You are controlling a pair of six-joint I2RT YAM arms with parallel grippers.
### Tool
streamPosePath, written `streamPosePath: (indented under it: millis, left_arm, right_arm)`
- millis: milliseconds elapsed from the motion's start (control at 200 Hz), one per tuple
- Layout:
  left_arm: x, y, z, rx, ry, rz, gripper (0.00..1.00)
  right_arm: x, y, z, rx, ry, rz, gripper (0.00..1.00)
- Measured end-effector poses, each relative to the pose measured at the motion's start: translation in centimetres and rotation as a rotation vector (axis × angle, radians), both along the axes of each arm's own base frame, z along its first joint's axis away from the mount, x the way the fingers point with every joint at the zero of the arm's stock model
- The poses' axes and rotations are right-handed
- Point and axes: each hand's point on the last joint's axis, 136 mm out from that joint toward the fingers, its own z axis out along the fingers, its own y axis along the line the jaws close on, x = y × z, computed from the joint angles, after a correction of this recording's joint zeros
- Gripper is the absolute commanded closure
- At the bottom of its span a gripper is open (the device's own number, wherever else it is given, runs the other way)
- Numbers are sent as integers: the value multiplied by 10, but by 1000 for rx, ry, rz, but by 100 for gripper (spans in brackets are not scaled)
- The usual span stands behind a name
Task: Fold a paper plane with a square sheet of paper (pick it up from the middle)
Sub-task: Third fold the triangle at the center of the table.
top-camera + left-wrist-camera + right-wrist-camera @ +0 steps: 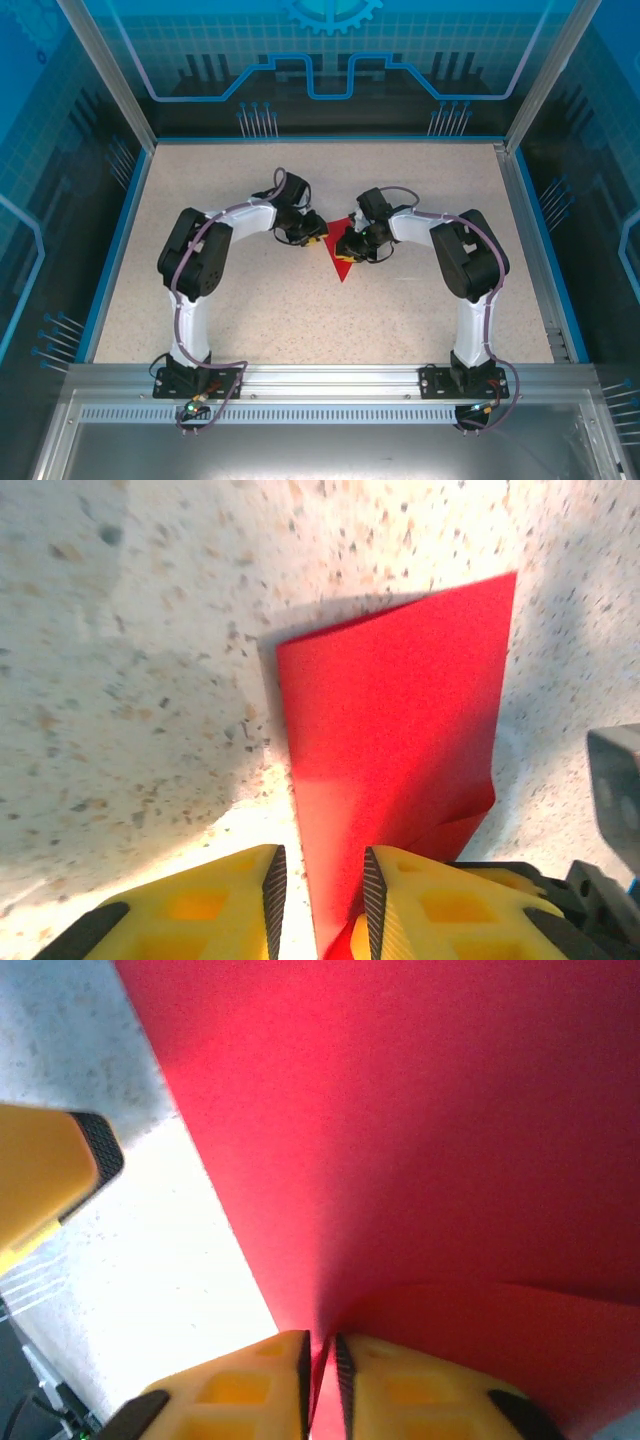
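Observation:
The red flap (460, 1312) is held up in my right gripper's fingers. My left gripper should press the flap in place there while my right gripper opens and goes to the paper's tip (342, 278).
The red sheet of paper (341, 270) lies folded into a downward-pointing triangle at the table's middle, between both grippers. My left gripper (315, 232) sits at its upper left. In the left wrist view a raised red flap (400, 730) runs down between my left gripper's (320, 905) yellow fingers, whose jaws stand apart with bare table showing beside the flap. My right gripper (350, 248) rests on the paper's lower right. In the right wrist view the paper (420, 1140) is very near, and a thin fold of it runs through the narrow slit of my right gripper (322, 1385), whose pads are barely parted.
The speckled table (230, 310) is framed by blue rails and clear walls. The left gripper's yellow fingertip (40, 1170) shows close by in the right wrist view. A grey part of the right arm (615, 780) sits at the left wrist view's right edge.

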Motion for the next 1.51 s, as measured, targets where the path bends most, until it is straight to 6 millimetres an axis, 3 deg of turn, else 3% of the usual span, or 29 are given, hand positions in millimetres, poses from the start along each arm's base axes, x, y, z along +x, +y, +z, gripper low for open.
streamPosePath:
  millis: [105,430,525,715,965,1260,1506]
  left_arm:
    - [3,4,5,-8,-10,15,70]
    - [2,4,2,-9,-12,16,70]
    - [2,4,2,-10,-12,15,70]
    - [-2,0,2,-32,-5,2,73]
    - [-12,-11,5,-57,0,-33,83]
    - [-39,-39,12,-102,19,-123,95]
    - [-43,-42,11,-102,30,-132,100]
  right_arm:
    - [0,4,2,25,-3,6,65]
    - [0,6,6,73,-19,8,60]
    - [0,6,6,76,-25,7,64]
    - [0,1,2,69,-22,-4,81]
    - [-1,-4,-3,51,-18,-13,100]
    - [-1,-5,-3,48,-16,-15,100]
    - [0,-5,-3,46,-12,-14,100]
